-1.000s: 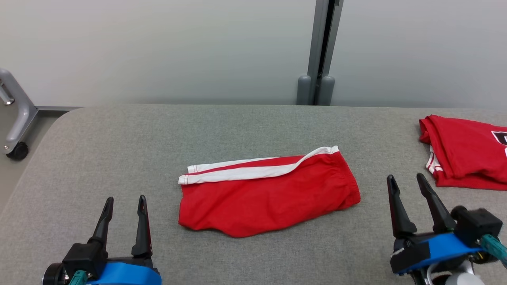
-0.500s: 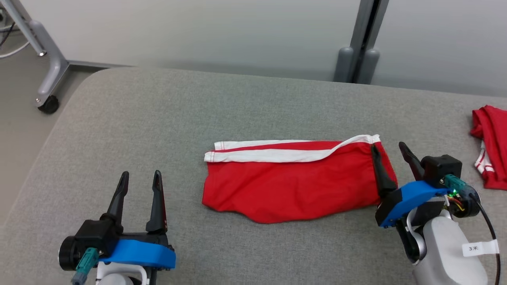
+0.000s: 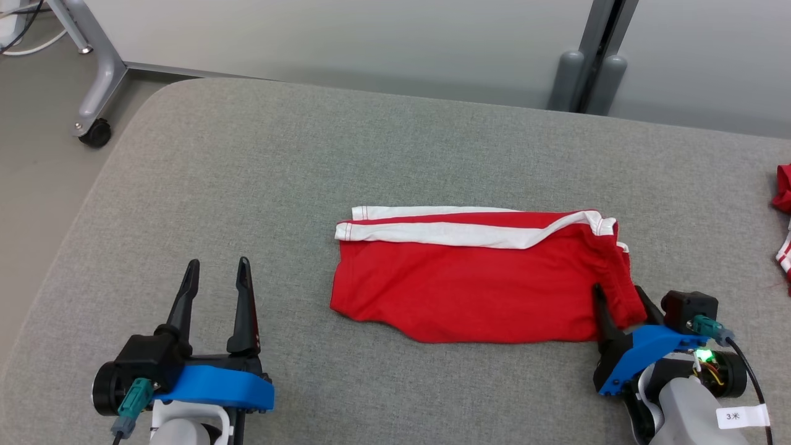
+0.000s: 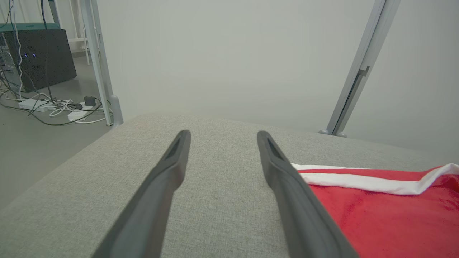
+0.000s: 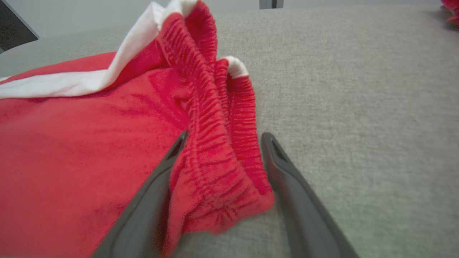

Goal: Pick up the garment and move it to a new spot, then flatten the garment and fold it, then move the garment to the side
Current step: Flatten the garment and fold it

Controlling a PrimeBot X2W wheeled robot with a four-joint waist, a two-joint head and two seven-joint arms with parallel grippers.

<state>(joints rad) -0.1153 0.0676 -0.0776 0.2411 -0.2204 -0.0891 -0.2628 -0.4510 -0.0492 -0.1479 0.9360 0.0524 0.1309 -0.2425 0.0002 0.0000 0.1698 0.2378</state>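
The whole waistband (image 3: pixel 621 278) will fold over toward the leg hems when I carry it, because gathered layers (image 5: pixel 228 146) stand together between my right gripper's fingers.
The garment (image 3: pixel 469 290) is a pair of red shorts with white side stripes, lying folded in the middle of the grey table (image 3: pixel 247 154). My right gripper (image 3: pixel 618 289) stands open at its near right corner, one finger on each side of the bunched elastic waistband (image 5: pixel 215 107). In the right wrist view the right gripper (image 5: pixel 225 134) straddles the band without pinching it. My left gripper (image 3: pixel 219 262) is open and empty, resting apart from the shorts on their left. The left wrist view shows the left gripper (image 4: pixel 222 132) over bare table, with the garment (image 4: pixel 376 211) to its right.
Another red garment (image 3: pixel 783 222) lies at the table's right edge. A wheeled metal frame leg (image 3: pixel 93 68) stands on the floor beyond the table's rounded far-left corner. A grey post (image 3: pixel 593 62) rises behind the table. Cables (image 4: pixel 53 107) lie on the floor.
The head camera has swung, shifting the whole picture. My right gripper has come in onto the waistband end of the shorts, which now bunches up between its fingers. The left gripper has stayed open.
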